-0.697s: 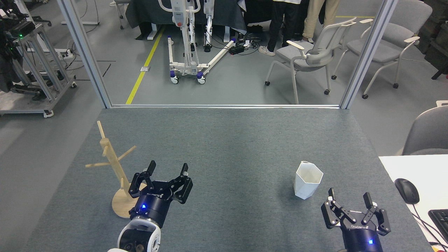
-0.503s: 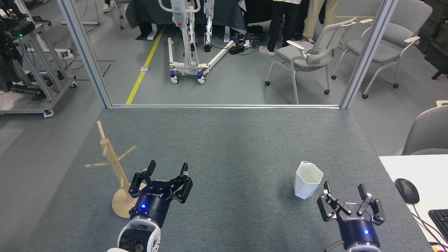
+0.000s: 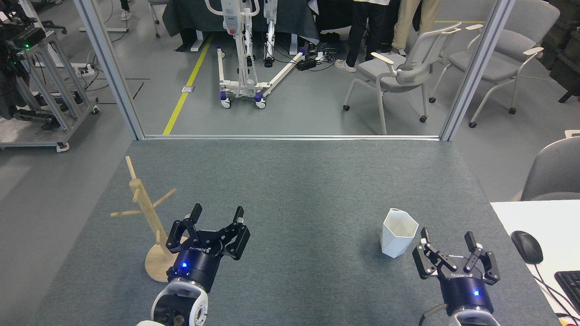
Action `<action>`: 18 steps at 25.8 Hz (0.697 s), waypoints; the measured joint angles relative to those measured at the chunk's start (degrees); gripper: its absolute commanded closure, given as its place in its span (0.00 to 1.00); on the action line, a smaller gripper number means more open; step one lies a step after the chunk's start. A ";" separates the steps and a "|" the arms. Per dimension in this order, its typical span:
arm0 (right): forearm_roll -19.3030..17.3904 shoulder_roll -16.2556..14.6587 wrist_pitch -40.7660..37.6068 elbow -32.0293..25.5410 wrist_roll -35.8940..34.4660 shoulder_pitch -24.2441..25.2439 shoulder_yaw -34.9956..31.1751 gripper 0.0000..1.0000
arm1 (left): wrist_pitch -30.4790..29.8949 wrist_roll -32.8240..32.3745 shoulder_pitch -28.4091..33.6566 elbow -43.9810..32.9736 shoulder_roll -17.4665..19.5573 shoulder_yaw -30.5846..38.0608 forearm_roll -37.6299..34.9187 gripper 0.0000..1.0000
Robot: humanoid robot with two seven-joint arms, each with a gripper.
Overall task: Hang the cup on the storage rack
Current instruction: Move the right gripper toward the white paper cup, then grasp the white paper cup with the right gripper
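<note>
I can see a small tab (image 3: 394,209) sticking out behind the cup's rim (image 3: 400,223). I should expect a hidden handle loop that will slide over a peg.
The white faceted cup (image 3: 398,233) stands upright on the grey table at the right, its small tab at the rim's far left. My right gripper (image 3: 447,236) is open just right of and slightly nearer than the cup, its left finger close to the cup's side, nothing between the fingers. The wooden storage rack (image 3: 147,214) stands at the left on its round base, pegs angled upward. My left gripper (image 3: 217,213) is open just right of the rack's base, holding nothing.
A white desk (image 3: 539,226) with a black mouse (image 3: 527,246) and a keyboard corner (image 3: 570,285) adjoins the table at the right. Metal frame posts (image 3: 476,70) stand at the table's far corners. Chairs (image 3: 398,68), a wheeled stand and people's legs are beyond.
My right gripper has moved forward and slightly left, closer to the cup. My left gripper has edged forward a little. Cup and rack have not moved.
</note>
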 measured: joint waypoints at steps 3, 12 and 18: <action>-0.69 -0.66 -0.18 2.52 0.27 0.17 -0.02 0.00 | -0.02 -0.33 -0.02 -0.04 0.00 0.02 0.03 0.00; -1.11 -0.49 -0.27 15.91 0.62 -3.81 5.34 0.01 | -0.07 -0.60 -0.14 0.02 -0.04 -0.01 0.08 0.00; -1.23 -0.65 0.02 22.03 0.63 -9.22 9.41 0.01 | -0.08 -0.62 -0.06 -0.08 -0.07 -0.01 0.05 0.00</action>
